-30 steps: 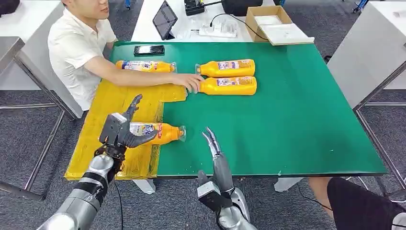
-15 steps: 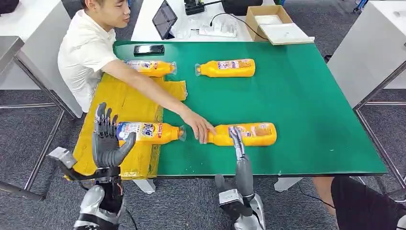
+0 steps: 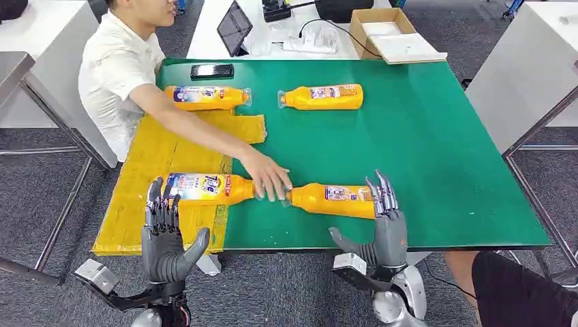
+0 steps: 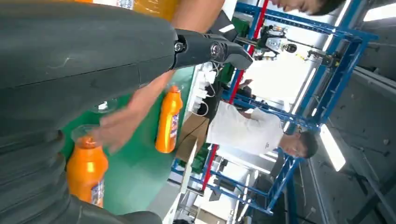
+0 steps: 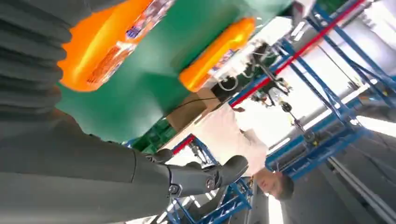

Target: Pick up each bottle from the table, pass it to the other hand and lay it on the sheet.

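Note:
The front orange bottle on the green [image 3: 332, 200] has small print [image 3: 349, 193] showing. I should expect a big logo label to be hidden underneath when I turn the bottle over.
An orange bottle [image 3: 204, 189] lies on the yellow sheet [image 3: 157, 146] near its front. A second orange bottle [image 3: 334, 199] [image 5: 107, 42] lies on the green table [image 3: 443, 150] near the front edge, and a person's hand [image 3: 266, 182] rests at its cap. Two more orange bottles lie at the back: one [image 3: 204, 97] at the sheet's far end, one [image 3: 322, 97] on the green. My left hand [image 3: 163, 235] is open, fingers spread, just in front of the sheet's front edge. My right hand [image 3: 385, 225] is open, its fingertips [image 3: 379, 191] raised by the front bottle's base; contact is unclear.
The person sits at the table's left side with an arm [image 3: 198, 129] stretched across the sheet. A phone [image 3: 212, 71] lies at the table's back edge. Behind it are a tablet [image 3: 234, 27] and a cardboard box [image 3: 388, 30]. A white table [image 3: 525, 61] stands at the right.
The front bottle has slid from the back of the table towards the front edge under the person's hand. My right hand has shifted right to the bottle's base and turned. My left hand has risen.

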`<state>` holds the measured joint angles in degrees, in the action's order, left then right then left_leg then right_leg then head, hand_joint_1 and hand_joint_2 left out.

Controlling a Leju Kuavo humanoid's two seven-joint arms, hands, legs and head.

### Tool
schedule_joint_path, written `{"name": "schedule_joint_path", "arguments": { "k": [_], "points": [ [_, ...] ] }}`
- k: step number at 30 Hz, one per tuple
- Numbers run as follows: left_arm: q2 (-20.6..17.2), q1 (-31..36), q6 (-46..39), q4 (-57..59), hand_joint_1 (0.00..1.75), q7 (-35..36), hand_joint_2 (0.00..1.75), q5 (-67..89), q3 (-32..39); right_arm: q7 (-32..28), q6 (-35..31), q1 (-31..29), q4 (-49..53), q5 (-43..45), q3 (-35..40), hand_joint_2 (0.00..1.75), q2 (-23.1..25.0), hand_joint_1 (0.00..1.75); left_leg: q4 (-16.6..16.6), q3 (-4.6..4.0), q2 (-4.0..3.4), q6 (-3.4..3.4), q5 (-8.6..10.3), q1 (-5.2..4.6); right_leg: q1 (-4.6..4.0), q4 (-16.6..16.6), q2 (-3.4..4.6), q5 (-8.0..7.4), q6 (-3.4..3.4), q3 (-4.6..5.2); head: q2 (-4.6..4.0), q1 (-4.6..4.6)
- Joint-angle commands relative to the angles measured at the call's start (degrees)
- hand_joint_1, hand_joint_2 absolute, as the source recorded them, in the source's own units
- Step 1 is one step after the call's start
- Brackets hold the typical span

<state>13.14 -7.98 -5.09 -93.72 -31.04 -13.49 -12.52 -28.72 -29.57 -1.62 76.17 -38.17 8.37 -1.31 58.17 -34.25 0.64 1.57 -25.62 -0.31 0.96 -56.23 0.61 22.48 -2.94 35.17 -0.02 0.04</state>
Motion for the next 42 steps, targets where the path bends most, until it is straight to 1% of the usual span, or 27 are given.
{"name": "schedule_joint_path", "arguments": {
  "k": [1,2,4,6,8,10,11,13,14,16,18,21,22,24,25,28,29,30,32,34,35,37,38,39,40,41,42],
  "points": [
    [-1.2,0.4,-1.5,-0.7,0.0,0.7,1.75,1.0,-3.3,3.1,2.6,-7.2,-12.0,-3.0,-0.5,1.75,-3.3,0.0,-0.1,0.14,-0.06,-0.06,-0.03,0.02,-0.03,0.1,0.0,0.02,0.06,-0.12,0.0,0.0],
    [-1.2,0.4,-1.5,-0.7,0.0,0.7,1.75,1.0,-3.3,3.1,2.6,-7.2,-12.0,-3.0,-0.5,1.75,-3.3,0.0,-0.1,0.3,-0.1,-0.11,-0.09,0.06,-0.08,0.1,-0.01,0.07,0.12,-0.27,0.0,0.0],
    [-1.4,0.5,-1.5,-0.7,0.0,0.7,1.75,1.0,-3.2,3.1,2.7,-7.2,-12.3,-3.0,-0.4,1.75,-3.3,0.0,-0.1,0.21,-0.07,-0.08,-0.06,0.05,-0.06,0.1,0.01,0.04,0.09,-0.19,0.0,0.0],
    [-1.4,0.5,-2.4,-0.2,0.0,1.2,1.75,1.3,-3.3,6.2,5.1,-9.2,-15.5,-5.0,0.6,1.75,-4.3,0.0,-0.1,0.25,-0.1,-0.09,-0.08,0.05,-0.06,0.1,0.04,0.05,0.1,-0.22,0.0,0.0],
    [0.0,-0.4,-7.5,-1.5,0.0,-1.7,1.75,3.5,-1.4,8.3,6.5,-10.9,-19.7,-6.7,0.9,1.75,-4.9,0.0,-0.1,0.32,-0.12,-0.1,-0.1,0.05,-0.07,0.1,0.03,0.07,0.12,-0.3,0.0,0.02],
    [-0.3,-1.1,-12.2,-3.3,0.0,-3.0,1.75,8.9,-1.7,9.4,6.2,-12.1,-23.0,-8.2,0.7,1.75,-4.8,0.0,0.0,0.15,-0.12,-0.06,-0.05,0.04,-0.05,0.1,0.08,0.01,0.06,-0.14,0.0,0.02],
    [-0.4,-1.0,-12.3,-3.5,0.0,-2.9,1.75,9.0,-1.9,9.6,6.4,-12.8,-24.0,-8.4,0.7,1.75,-4.9,0.0,-0.1,0.27,-0.2,-0.09,-0.09,0.06,-0.08,0.1,0.12,0.03,0.11,-0.25,0.0,0.0],
    [-0.8,-0.5,-12.1,-2.7,0.0,-1.6,1.75,8.5,-2.2,10.2,7.4,-14.6,-27.4,-8.4,0.4,1.75,-5.2,0.0,0.0,0.1,-0.08,-0.05,-0.02,0.03,-0.03,0.1,0.04,0.0,0.06,-0.1,0.0,0.0],
    [-0.9,-0.4,-12.5,-2.4,0.0,-1.5,1.75,8.8,-2.4,10.8,7.7,-15.3,-28.5,-9.1,0.6,1.75,-5.3,0.0,-0.1,0.27,-0.11,-0.1,-0.06,0.04,-0.06,0.1,0.03,0.03,0.11,-0.26,0.0,0.02],
    [-0.6,0.0,-14.0,-2.0,0.0,-2.3,1.75,9.4,-2.3,11.3,9.3,-16.8,-30.6,-9.5,1.0,1.75,-5.7,0.0,0.0,0.11,-0.03,-0.05,-0.02,0.02,-0.02,0.0,0.04,0.01,0.06,-0.11,0.0,0.02],
    [-0.6,0.6,-15.2,-2.1,0.0,-3.4,1.75,10.1,-2.6,11.7,11.0,-18.4,-32.6,-9.7,1.6,1.75,-5.9,0.0,0.0,0.15,-0.1,-0.07,-0.05,0.02,-0.03,0.0,0.08,0.01,0.08,-0.13,0.0,0.0],
    [-1.2,0.4,-15.7,-2.8,0.0,-3.1,1.75,10.6,-3.6,13.2,11.7,-18.5,-33.1,-10.9,2.5,1.75,-6.5,0.0,0.0,0.15,-0.03,-0.07,-0.04,0.02,-0.03,0.0,0.01,0.03,0.08,-0.14,0.0,-0.02],
    [-1.4,0.4,-15.7,-2.7,0.0,-2.4,1.75,10.5,-3.8,14.1,11.9,-18.7,-33.4,-11.4,2.8,1.75,-6.8,0.0,0.0,0.23,-0.05,-0.11,-0.09,0.05,-0.06,0.0,0.0,0.07,0.12,-0.23,0.0,0.0],
    [-1.4,0.4,-15.7,-2.6,0.0,-2.4,1.75,10.5,-3.8,14.1,12.0,-18.8,-33.4,-11.4,2.7,1.75,-7.0,0.0,0.0,0.13,0.01,-0.07,-0.04,0.02,-0.03,0.0,-0.02,0.05,0.07,-0.13,0.0,0.0],
    [-1.4,0.4,-15.7,-2.6,0.0,-2.4,1.75,10.5,-3.8,14.1,12.0,-18.8,-33.4,-11.4,2.7,1.75,-7.0,0.0,0.0,0.26,-0.05,-0.11,-0.1,0.04,-0.06,0.0,0.01,0.09,0.12,-0.24,0.0,0.0],
    [-1.5,0.5,-15.5,-1.9,0.0,-1.6,1.75,10.6,-3.6,18.0,10.9,-19.9,-34.9,-15.1,3.8,1.75,-8.1,0.0,-0.1,0.21,-0.04,-0.09,-0.06,0.03,-0.04,0.0,0.01,0.05,0.1,-0.2,0.0,0.0],
    [-1.5,0.4,-15.5,-2.0,0.0,-1.5,1.75,10.7,-3.4,19.0,10.7,-20.3,-35.3,-16.4,4.2,1.75,-8.6,0.0,-0.1,0.36,-0.09,-0.13,-0.12,0.05,-0.07,0.1,0.03,0.09,0.15,-0.34,0.0,0.0],
    [-1.6,0.4,-15.3,-2.1,0.0,-1.4,1.75,10.9,-3.3,19.7,10.8,-20.6,-35.6,-17.3,4.2,1.75,-8.9,0.0,0.0,0.19,-0.03,-0.08,-0.06,0.04,-0.05,0.0,0.0,0.04,0.09,-0.19,0.0,0.0],
    [-1.8,-0.1,-9.9,-2.4,0.0,2.9,1.75,5.3,-3.2,20.4,12.1,-20.3,-35.5,-17.4,3.5,1.75,-9.3,0.0,0.0,0.21,-0.02,-0.09,-0.06,0.02,-0.04,0.0,-0.02,0.06,0.1,-0.2,0.0,0.0],
    [-1.8,-0.3,-9.9,-2.3,0.0,2.9,1.75,5.3,-3.2,20.3,11.9,-20.0,-35.5,-17.4,3.5,1.75,-9.5,0.0,0.0,0.14,0.03,-0.06,-0.03,0.01,-0.02,0.0,-0.03,0.03,0.07,-0.14,0.0,0.0],
    [-1.8,-0.4,-6.3,-2.1,0.0,5.4,1.75,0.9,-3.4,20.6,12.3,-20.0,-35.9,-17.6,3.4,1.75,-9.7,0.0,-0.1,0.24,-0.01,-0.1,-0.06,0.03,-0.05,0.1,-0.03,0.06,0.12,-0.24,0.0,0.0],
    [-1.3,-0.6,-5.9,-1.7,0.0,5.8,1.75,-0.3,-2.9,20.7,13.7,-20.4,-37.2,-17.5,3.5,1.75,-9.9,0.0,0.0,0.11,0.04,-0.05,-0.02,0.02,-0.03,0.1,-0.02,0.02,0.06,-0.12,0.0,0.0],
    [-1.3,-0.8,-6.3,-2.0,0.0,5.7,1.75,0.0,-2.8,20.6,16.1,-20.6,-38.4,-17.9,4.9,1.75,-10.7,0.0,-0.1,0.29,-0.03,-0.1,-0.08,0.03,-0.05,0.1,-0.01,0.08,0.12,-0.28,0.0,0.0],
    [-1.4,-0.9,-6.5,-2.4,0.0,5.7,1.75,0.3,-2.8,20.6,17.9,-20.2,-38.7,-18.5,6.2,1.75,-11.6,0.0,-0.1,0.23,0.01,-0.09,-0.07,0.02,-0.04,0.1,-0.03,0.07,0.1,-0.24,0.0,0.0],
    [-1.6,-1.2,-6.6,-2.8,0.0,5.8,1.75,0.7,-2.9,19.5,20.3,-19.3,-38.6,-16.6,5.7,1.75,-12.0,0.0,-0.1,0.17,0.08,-0.06,-0.04,0.02,-0.04,0.1,-0.08,0.05,0.07,-0.2,0.0,0.0],
    [-1.7,-1.3,-6.7,-2.9,0.0,5.8,1.75,0.7,-2.7,18.7,20.5,-18.7,-38.6,-16.1,5.5,1.75,-12.3,0.63,-0.1,0.3,0.07,-0.1,-0.06,0.05,-0.07,0.1,-0.11,0.08,0.11,-0.32,0.0,0.0],
    [-1.7,-1.3,-6.9,-2.9,0.0,5.9,1.75,0.8,-2.5,18.6,21.6,-18.5,-39.2,-15.8,6.1,1.75,-13.0,1.75,-0.1,0.27,0.15,-0.08,-0.05,0.04,-0.06,0.1,-0.17,0.09,0.09,-0.3,0.0,0.0]
  ]
}}
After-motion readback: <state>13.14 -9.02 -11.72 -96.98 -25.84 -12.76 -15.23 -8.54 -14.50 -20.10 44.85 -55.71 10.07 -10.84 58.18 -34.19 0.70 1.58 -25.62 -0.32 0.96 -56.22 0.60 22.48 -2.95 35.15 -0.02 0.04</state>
